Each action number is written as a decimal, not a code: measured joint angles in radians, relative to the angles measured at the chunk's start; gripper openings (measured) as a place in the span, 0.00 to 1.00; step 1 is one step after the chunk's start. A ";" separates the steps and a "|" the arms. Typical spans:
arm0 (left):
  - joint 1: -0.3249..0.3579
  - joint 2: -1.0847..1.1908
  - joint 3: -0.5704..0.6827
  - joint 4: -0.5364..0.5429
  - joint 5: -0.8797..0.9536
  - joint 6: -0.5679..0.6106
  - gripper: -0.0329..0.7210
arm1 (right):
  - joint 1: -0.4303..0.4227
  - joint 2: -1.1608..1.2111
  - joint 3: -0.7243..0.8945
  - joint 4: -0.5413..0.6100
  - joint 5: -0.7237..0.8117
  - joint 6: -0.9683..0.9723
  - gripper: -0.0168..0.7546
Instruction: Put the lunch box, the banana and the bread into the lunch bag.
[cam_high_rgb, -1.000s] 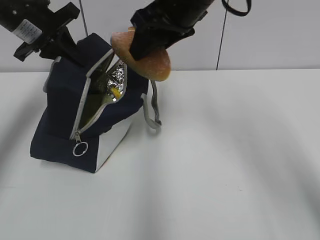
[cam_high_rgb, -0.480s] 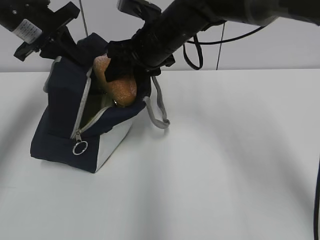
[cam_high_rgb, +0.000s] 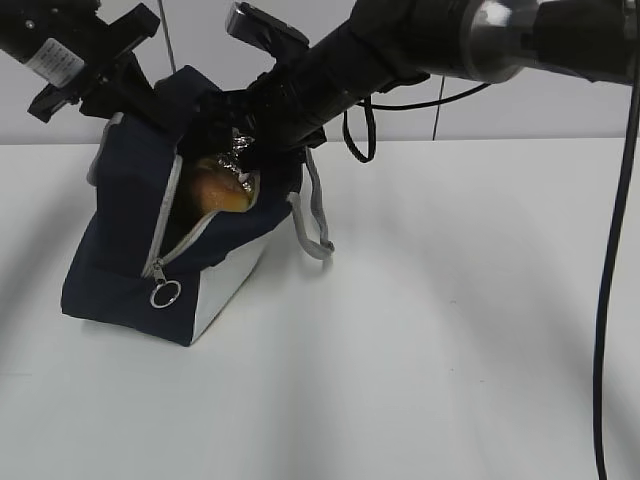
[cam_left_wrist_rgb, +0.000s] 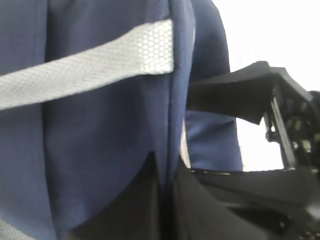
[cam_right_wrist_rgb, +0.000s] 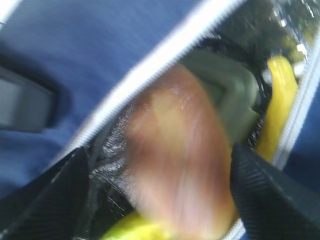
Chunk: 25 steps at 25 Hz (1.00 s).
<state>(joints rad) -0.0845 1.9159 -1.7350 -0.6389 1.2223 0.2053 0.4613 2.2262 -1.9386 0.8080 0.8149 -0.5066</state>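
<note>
My gripper will pull up the ring pull, which hangs where the zipper's open edges (cam_high_rgb: 166, 212) meet (cam_high_rgb: 156, 266), so the zipper will close over the bread.
The navy lunch bag (cam_high_rgb: 120, 250) stands at the table's left, its zipper open. My left gripper (cam_high_rgb: 150, 105) is shut on the bag's upper edge; in the left wrist view the navy fabric (cam_left_wrist_rgb: 100, 125) is pinched between its fingers (cam_left_wrist_rgb: 167, 200). My right gripper (cam_high_rgb: 235, 130) is at the bag's mouth, open. The golden-brown bread (cam_high_rgb: 220, 190) lies in the opening just below it, blurred between the spread fingers (cam_right_wrist_rgb: 157, 165). Inside, the right wrist view shows the bread (cam_right_wrist_rgb: 180, 160), the sage-green lunch box lid (cam_right_wrist_rgb: 230, 95) and the yellow banana (cam_right_wrist_rgb: 280, 110) against silver lining.
The zipper's ring pull (cam_high_rgb: 165, 294) hangs at the bag's front corner. A grey strap handle (cam_high_rgb: 315, 215) droops on the bag's right side. The white table (cam_high_rgb: 450, 330) stretches to the right. A black cable (cam_high_rgb: 605, 300) hangs at the far right.
My right gripper has carried the bread from above the bag down into its mouth. The bread now lies lower, inside the opening. The left gripper has not moved.
</note>
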 joint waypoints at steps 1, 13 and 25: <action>0.000 0.000 0.000 0.000 0.000 0.000 0.04 | 0.000 0.000 -0.009 -0.002 0.007 -0.001 0.88; 0.000 0.000 0.000 0.000 0.000 0.000 0.04 | -0.019 0.000 -0.239 -0.268 0.314 0.112 0.70; 0.000 0.000 0.000 0.000 0.000 0.000 0.04 | -0.027 0.000 -0.261 -0.564 0.422 0.389 0.55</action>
<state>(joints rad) -0.0845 1.9159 -1.7350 -0.6389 1.2223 0.2053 0.4345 2.2262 -2.1995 0.2441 1.2371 -0.1175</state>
